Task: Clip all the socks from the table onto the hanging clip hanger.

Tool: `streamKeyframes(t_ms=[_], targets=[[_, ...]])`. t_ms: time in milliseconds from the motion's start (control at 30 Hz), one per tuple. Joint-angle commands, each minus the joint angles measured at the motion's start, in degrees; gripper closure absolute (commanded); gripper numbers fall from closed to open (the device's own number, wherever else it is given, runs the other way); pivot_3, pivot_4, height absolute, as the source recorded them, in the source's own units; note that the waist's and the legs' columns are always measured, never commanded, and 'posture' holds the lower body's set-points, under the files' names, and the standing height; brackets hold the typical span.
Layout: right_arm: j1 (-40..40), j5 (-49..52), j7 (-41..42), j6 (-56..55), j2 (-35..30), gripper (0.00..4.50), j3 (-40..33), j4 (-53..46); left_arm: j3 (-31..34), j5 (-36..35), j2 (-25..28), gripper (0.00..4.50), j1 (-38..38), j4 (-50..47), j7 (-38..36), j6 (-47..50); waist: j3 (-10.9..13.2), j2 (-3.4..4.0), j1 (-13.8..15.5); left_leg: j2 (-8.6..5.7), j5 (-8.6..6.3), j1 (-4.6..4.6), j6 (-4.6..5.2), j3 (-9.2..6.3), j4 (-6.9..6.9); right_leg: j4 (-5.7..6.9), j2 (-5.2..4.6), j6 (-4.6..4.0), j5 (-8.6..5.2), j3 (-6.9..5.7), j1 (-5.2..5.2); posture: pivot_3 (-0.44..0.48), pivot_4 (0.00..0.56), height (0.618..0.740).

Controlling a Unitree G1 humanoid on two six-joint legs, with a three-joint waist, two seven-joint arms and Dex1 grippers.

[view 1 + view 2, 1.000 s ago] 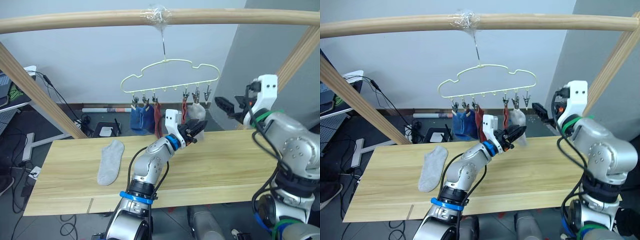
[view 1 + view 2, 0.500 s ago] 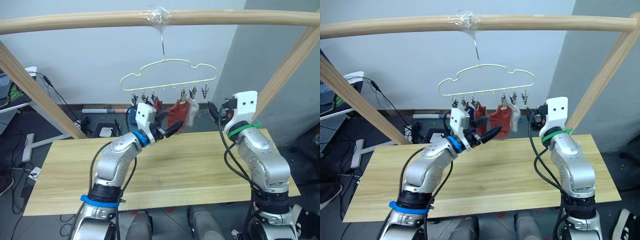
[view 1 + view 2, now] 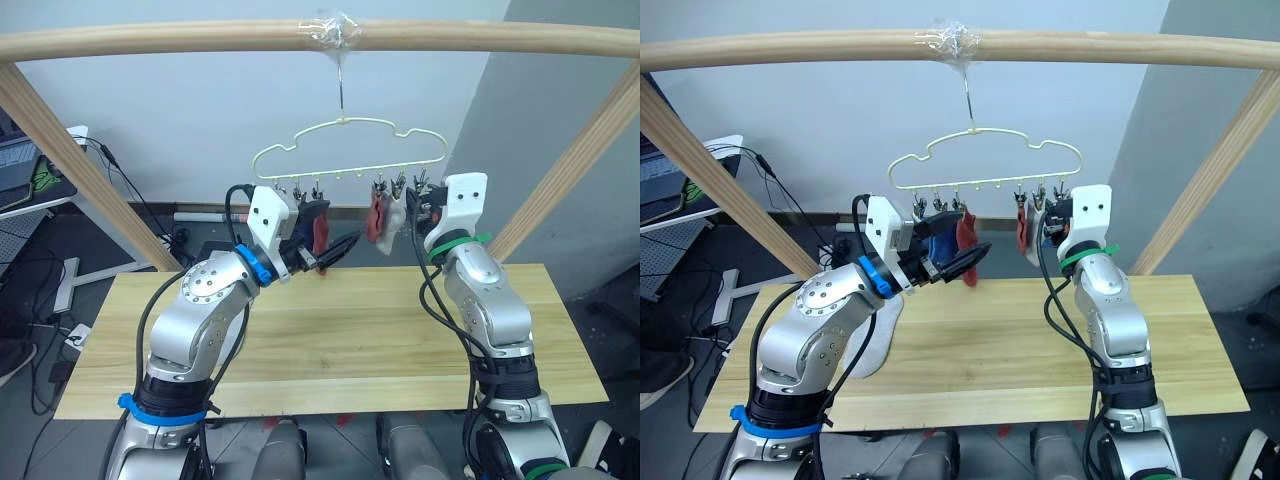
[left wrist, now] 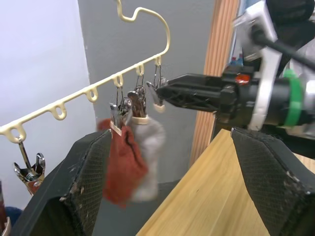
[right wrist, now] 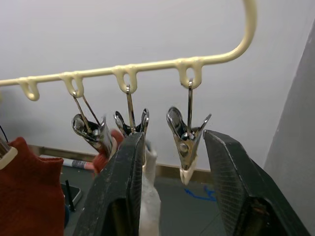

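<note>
The end clip [image 5: 186, 140] will tilt along when I squeeze and turn it, because it hangs from the hanger's loop by a thin wire [image 5: 190, 105].
The cream clip hanger [image 3: 347, 120] hangs from the top pole. Blue socks [image 3: 938, 245] and a rust-red sock [image 3: 320, 228] are clipped at its left. Another red sock [image 4: 123, 167] and a grey sock [image 4: 150, 157] are clipped at its right. My left gripper [image 3: 338, 252] is open and holds nothing, beside the left socks. My right gripper [image 5: 174, 135] is raised to the hanger's right end. Its fingers [image 5: 123, 196] stand apart on either side of the bare end clip [image 5: 186, 147]. One grey sock [image 3: 878, 340] lies on the table [image 3: 360, 330], partly behind my left arm.
A round wooden pole frame [image 3: 180, 40] spans overhead, with slanted legs at the left [image 3: 70, 170] and right [image 3: 560, 180]. Cables and equipment [image 3: 40, 180] sit on the floor beyond the table's left end.
My left gripper let go of the grey sock, now hanging clipped, and drew back to the left. My right gripper moved in to the end clip and its fingers narrowed. The camera view shifted.
</note>
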Motion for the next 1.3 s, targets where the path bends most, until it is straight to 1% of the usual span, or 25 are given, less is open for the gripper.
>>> streamKeyframes(t_ms=[33, 67, 333, 600, 633, 900, 1033, 1233, 1300], targets=[[-1.70, -1.06, -1.02, -2.65, 0.60, 2.51, -0.52, 0.76, 1.32, -0.60, 0.72, 0.48, 0.24, -2.94, 0.65, -0.10, 0.00, 0.00, 0.21, 0.00, 0.00, -0.01, 0.00, 0.00, 0.00, 0.00, 0.00, 0.00, 0.00, 0.00, 0.00, 0.072, 0.187, 0.740], [-1.96, -1.43, -1.23, -2.89, 0.68, 2.51, -0.50, 1.34, 1.36, -0.68, 0.78, 0.48, 0.29, -3.11, 0.77, -0.01, 0.00, 0.00, 0.29, 0.00, 0.00, -0.02, 0.00, 0.00, 0.00, -0.01, 0.00, 0.00, 0.00, 0.00, 0.00, 0.084, 0.187, 0.740], [-3.95, -2.54, -2.29, -4.93, 1.24, 2.51, -0.74, 5.88, 1.65, -1.39, 1.70, 0.48, 0.47, -3.91, 1.39, 0.46, 0.00, 0.00, 0.76, 0.00, 0.00, 0.00, 0.00, 0.00, 0.00, 0.01, 0.00, -0.01, 0.00, 0.00, 0.00, 0.084, 0.187, 0.740], [-5.04, -3.46, -3.29, -5.83, 0.83, 2.51, -1.39, 8.02, 1.48, -1.53, 1.60, 0.48, 0.08, -4.07, 1.82, 0.71, 0.00, 0.00, 1.15, 0.00, 0.00, -0.01, 0.00, 0.00, 0.00, 0.01, 0.00, -0.01, 0.00, 0.00, 0.00, 0.084, 0.187, 0.740], [-5.17, -3.38, -3.22, -5.90, 0.95, 2.51, -1.42, 8.17, 1.51, -1.61, 1.59, 0.48, 0.03, -4.15, 1.87, 0.73, 0.00, 0.00, 1.16, 0.00, 0.00, -0.01, 0.00, 0.00, 0.00, 0.01, 0.00, -0.01, 0.01, 0.00, 0.00, 0.096, 0.182, 0.740], [-7.89, -3.48, -2.99, -7.63, 2.24, 2.51, -1.31, 11.08, 1.08, -2.14, 1.59, 0.48, -3.64, -4.12, 0.70, 0.21, 0.00, 0.00, 1.28, 0.00, 0.00, -0.01, 0.00, 0.00, 0.00, 0.01, 0.00, -0.02, 0.01, -0.01, 0.00, 0.096, 0.182, 0.740], [-8.51, -1.95, -1.72, -7.83, 3.33, 2.51, -1.63, 11.77, 1.06, -3.00, 1.56, 0.48, -5.50, -4.47, 0.45, 1.02, 0.00, 0.00, 1.27, 0.00, 0.00, -0.01, 0.00, 0.00, 0.00, 0.01, 0.00, -0.07, 0.04, -0.01, 0.00, 0.100, 0.184, 0.740], [-8.98, -2.42, -1.41, -8.60, 3.31, 2.51, -1.62, 12.77, 1.02, -4.73, 1.20, 0.48, -6.35, -4.49, 0.63, 2.09, 0.00, 0.00, 1.29, 0.00, 0.00, 0.00, 0.00, 0.00, 0.00, 0.02, 0.00, -0.07, 0.05, 0.00, 0.01, 0.103, 0.186, 0.740], [-9.36, -2.66, -1.41, -9.08, 3.03, 2.51, -1.76, 13.30, 1.14, -6.35, 1.09, 0.48, -6.04, -5.50, 0.64, 3.38, 0.00, 0.00, 1.28, 0.00, 0.00, 0.00, 0.00, 0.00, 0.00, 0.03, 0.00, -0.08, 0.05, -0.01, 0.00, 0.103, 0.187, 0.740]])
